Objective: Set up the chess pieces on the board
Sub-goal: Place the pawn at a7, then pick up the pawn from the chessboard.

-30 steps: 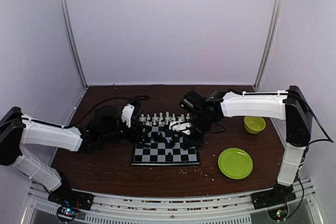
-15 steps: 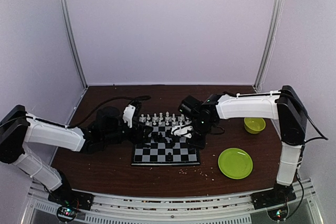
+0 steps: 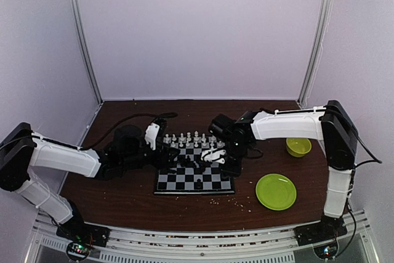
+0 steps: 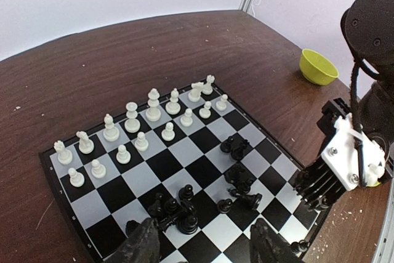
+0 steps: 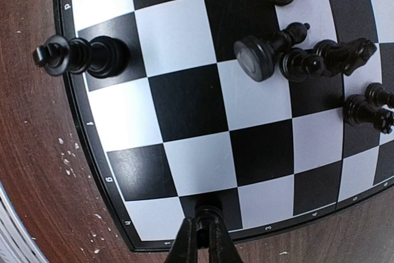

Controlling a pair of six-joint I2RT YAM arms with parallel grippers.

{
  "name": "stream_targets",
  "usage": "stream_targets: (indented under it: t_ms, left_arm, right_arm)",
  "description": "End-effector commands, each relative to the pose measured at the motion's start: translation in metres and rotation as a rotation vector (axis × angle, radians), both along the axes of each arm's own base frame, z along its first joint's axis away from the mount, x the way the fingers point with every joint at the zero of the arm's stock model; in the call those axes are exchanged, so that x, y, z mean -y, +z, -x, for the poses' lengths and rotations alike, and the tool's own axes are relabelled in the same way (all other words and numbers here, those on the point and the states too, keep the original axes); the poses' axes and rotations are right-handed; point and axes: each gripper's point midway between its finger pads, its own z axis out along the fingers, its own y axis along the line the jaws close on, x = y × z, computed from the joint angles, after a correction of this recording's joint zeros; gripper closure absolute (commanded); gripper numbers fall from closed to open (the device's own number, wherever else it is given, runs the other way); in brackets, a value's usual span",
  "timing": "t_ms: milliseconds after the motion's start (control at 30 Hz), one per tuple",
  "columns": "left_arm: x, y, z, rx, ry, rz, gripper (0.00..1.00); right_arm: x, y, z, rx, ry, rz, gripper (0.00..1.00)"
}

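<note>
I should let go of the small black piece with my right gripper and move that gripper away before my left gripper reaches the far black pair [image 4: 233, 145], because my right gripper is crowding the board's edge [image 4: 294, 159].
The board [image 3: 169, 183] lies mid-table. White chess pieces [image 4: 153, 104] stand in two rows on its far side. Black chess pieces [image 4: 175, 210] huddle in clumps mid-board, some fallen, such as one [image 5: 261, 53] on its side. One black piece [image 5: 92, 55] stands upright at the board's edge. My right gripper [image 5: 205, 241] is shut on a small black piece [image 5: 209, 214] over a dark square beside the rim [image 5: 117, 226]; it reaches in from the right [image 3: 229, 164]. My left gripper [image 4: 206, 247] hangs open above the black clump with nothing between its fingers [image 4: 143, 244].
A round green plate [image 3: 276, 191] lies right of the board and a yellow-green bowl [image 3: 298, 146] sits behind it. Pale crumbs [image 3: 243, 201] dot the brown table near the board's front corner. The right arm's white wrist [image 4: 351, 152] crowds the board's right edge.
The right gripper has come slightly lower and rightward over the board's right side, still shut on its piece. The left arm has barely moved.
</note>
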Motion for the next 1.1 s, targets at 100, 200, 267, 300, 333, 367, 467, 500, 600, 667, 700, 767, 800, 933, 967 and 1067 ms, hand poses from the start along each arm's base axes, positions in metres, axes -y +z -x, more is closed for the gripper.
stream_targets:
  t_ms: [100, 200, 267, 300, 333, 367, 467, 500, 600, 667, 700, 767, 800, 933, 967, 1067]
  left_arm:
    - [0.009, 0.016, -0.005, 0.032, -0.014, 0.040, 0.48]
    - [0.009, 0.014, -0.005, 0.028, -0.018, 0.039, 0.48]
    - [0.010, 0.014, -0.004, 0.026, -0.020, 0.040, 0.48]
    - [0.010, 0.016, -0.005, 0.026, -0.021, 0.041, 0.48]
    - [0.010, 0.015, -0.005, 0.025, -0.022, 0.039, 0.48]
    - [0.011, 0.016, -0.005, 0.026, -0.022, 0.039, 0.48]
    - [0.012, 0.015, -0.006, 0.011, -0.023, 0.025, 0.48]
    - [0.013, 0.014, -0.007, 0.002, -0.025, 0.014, 0.49]
    - [0.021, 0.007, -0.008, -0.058, -0.048, -0.046, 0.51]
    - [0.027, 0.000, -0.011, -0.113, -0.049, -0.096, 0.52]
    - [0.031, -0.003, -0.012, -0.136, -0.050, -0.119, 0.52]
    - [0.041, -0.014, -0.011, -0.168, -0.073, -0.175, 0.52]
    - [0.047, -0.018, -0.010, -0.175, -0.090, -0.207, 0.52]
    - [0.066, -0.027, -0.016, -0.198, -0.152, -0.314, 0.56]
    - [0.070, -0.026, -0.017, -0.195, -0.172, -0.332, 0.56]
    - [0.076, -0.031, -0.023, -0.194, -0.197, -0.400, 0.56]
  right_arm:
    - [-0.002, -0.001, -0.001, -0.004, 0.000, 0.011, 0.88]
    - [-0.003, 0.004, -0.002, 0.002, -0.002, 0.002, 0.85]
    - [-0.004, 0.008, -0.002, 0.003, -0.002, -0.005, 0.82]
    - [-0.005, 0.010, -0.002, 0.002, -0.003, -0.010, 0.79]
    - [-0.005, 0.012, -0.002, 0.002, -0.003, -0.013, 0.77]
    - [-0.006, 0.015, -0.002, 0.006, -0.004, -0.021, 0.75]
    - [-0.009, 0.035, -0.004, 0.025, -0.007, -0.059, 0.72]
    - [-0.009, 0.044, -0.004, 0.032, -0.007, -0.074, 0.71]
    - [-0.002, 0.067, -0.006, 0.048, -0.027, -0.125, 0.70]
    - [0.007, 0.080, -0.010, 0.066, -0.058, -0.164, 0.69]
    - [0.013, 0.085, -0.013, 0.071, -0.081, -0.189, 0.69]
    - [0.029, 0.090, -0.016, 0.068, -0.134, -0.240, 0.68]
    - [0.037, 0.094, -0.018, 0.068, -0.160, -0.272, 0.68]
    - [0.067, 0.104, -0.030, 0.078, -0.260, -0.397, 0.69]
    - [0.075, 0.107, -0.033, 0.083, -0.283, -0.418, 0.69]
    - [0.095, 0.119, -0.046, 0.098, -0.348, -0.477, 0.70]
